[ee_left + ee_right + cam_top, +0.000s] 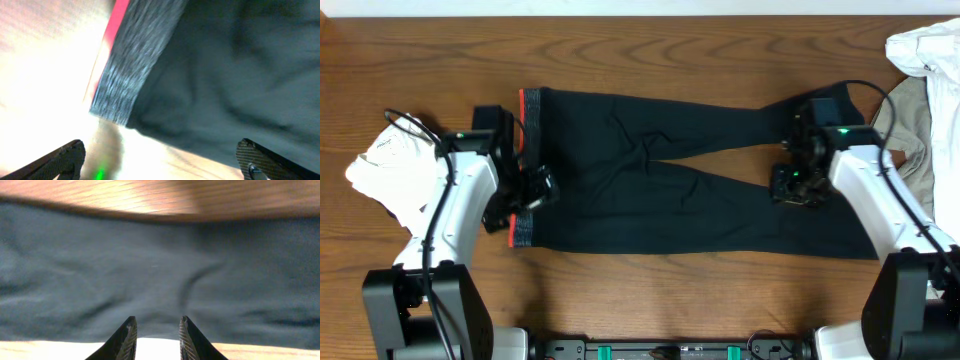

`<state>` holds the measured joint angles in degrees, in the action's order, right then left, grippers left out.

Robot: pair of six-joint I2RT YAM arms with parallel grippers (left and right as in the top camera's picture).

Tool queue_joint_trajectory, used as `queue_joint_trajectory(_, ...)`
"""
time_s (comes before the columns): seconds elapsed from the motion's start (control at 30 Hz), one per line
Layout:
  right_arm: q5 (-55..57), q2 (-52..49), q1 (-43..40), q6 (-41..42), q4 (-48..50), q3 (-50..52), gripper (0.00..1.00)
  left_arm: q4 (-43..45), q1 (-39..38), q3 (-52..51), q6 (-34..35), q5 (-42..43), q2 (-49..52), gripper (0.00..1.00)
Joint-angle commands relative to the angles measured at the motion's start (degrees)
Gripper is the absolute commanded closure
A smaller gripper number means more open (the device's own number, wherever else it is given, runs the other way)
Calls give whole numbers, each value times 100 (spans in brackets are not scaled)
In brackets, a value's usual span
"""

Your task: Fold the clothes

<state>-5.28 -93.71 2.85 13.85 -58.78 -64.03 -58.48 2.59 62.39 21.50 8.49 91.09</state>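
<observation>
The waistband's near corner (522, 243) lies flat and free in front of my left gripper's open fingers, so that gripper should keep going down and close on the trousers' near edge (542, 247) there.
The clothes here are long black trousers (660, 190) lying flat, their grey waistband (523, 228) with red lining to the left and the legs to the right. My left gripper (532, 190) hovers at the waistband's near end. In the left wrist view its fingers (65, 160) stand far apart, with the left gripper (161, 145) empty just off the waistband corner (120, 85). My right gripper (792, 186) sits over the nearer leg. The right wrist view shows the right gripper (157, 318) with a narrow gap, bare table in it, at the edge of the black cloth (160, 265).
A crumpled white cloth (382, 165) lies left of the left arm. White cloth (925, 50) and khaki cloth (910, 130) are heaped at the far right by the right arm. The wooden table (670, 55) runs behind the trousers.
</observation>
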Motion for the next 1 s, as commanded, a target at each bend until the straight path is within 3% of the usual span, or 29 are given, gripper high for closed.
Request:
queue_joint_trajectory(0.0, 0, -42, -273, -68, -20, 20, 73, -13, 68, -444, 894, -216, 61, 2)
queue_joint_trajectory(0.2, -11, -42, -369, -275, -7, 20, 72, 321, 101, -1036, 2105, -212, 50, 2)
queue_joint_trajectory(0.33, -11, -42, -369, -323, 13, 20, 72, 992, 101, -1440, 2653, -205, 50, 1)
queue_joint_trajectory(0.53, -11, -42, -369, -323, 15, 26, 72, 1888, 101, -1720, 2785, -212, 52, 8)
queue_joint_trajectory(0.77, -11, -42, -369, -321, 31, 55, 72, 1873, 101, -1729, 2874, -216, 52, 25)
queue_joint_trajectory(0.97, -11, -42, -369, -321, 28, 57, 72, 1720, 101, -1729, 2876, -214, 52, 27)
